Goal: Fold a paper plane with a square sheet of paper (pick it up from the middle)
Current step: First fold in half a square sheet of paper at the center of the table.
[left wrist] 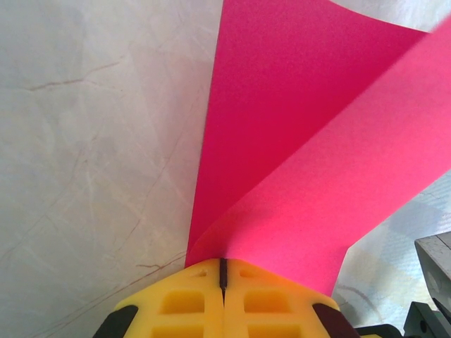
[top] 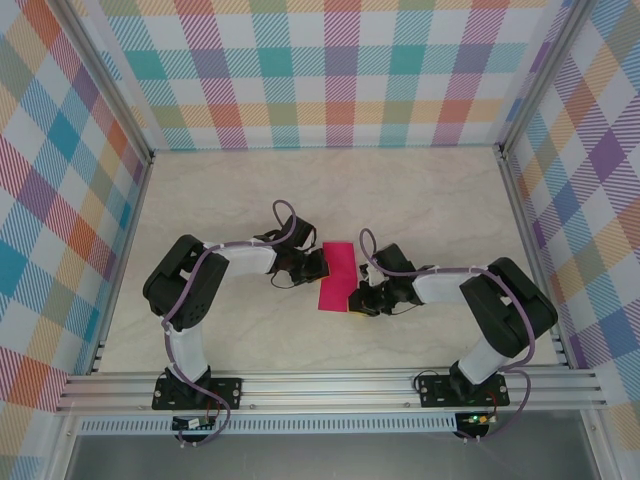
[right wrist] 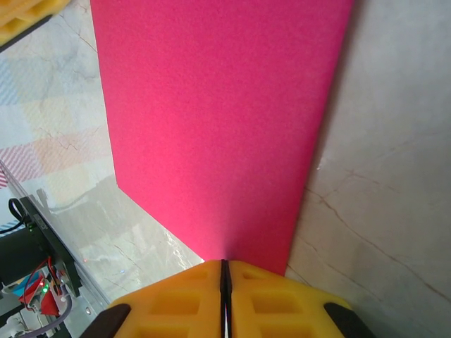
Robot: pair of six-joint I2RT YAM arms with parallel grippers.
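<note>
The paper's folded edge (right wrist: 337,63) sticks up past my right gripper at the paper's near corner, so my right gripper needs to press outward along that edge to its far end (top: 353,246).
The square sheet of paper (top: 338,272) is magenta-pink and lies in the middle of the table, doubled over into a narrow upright strip. In the left wrist view its two layers' open edges (left wrist: 282,105) meet right at my left gripper (left wrist: 223,262), whose yellow fingers are shut on them. My left gripper (top: 321,267) sits at the strip's left edge. In the right wrist view the paper (right wrist: 218,105) stretches away from my right gripper (right wrist: 225,263), shut on its near edge. My right gripper (top: 353,300) is at the strip's lower right corner.
The pale marble-look table top (top: 420,200) is boxed in by checked walls, with an aluminium rail (top: 330,385) along the near edge. A grey part of the right arm (left wrist: 433,282) shows beside the paper. The left gripper's yellow finger (right wrist: 25,14) appears beyond the sheet.
</note>
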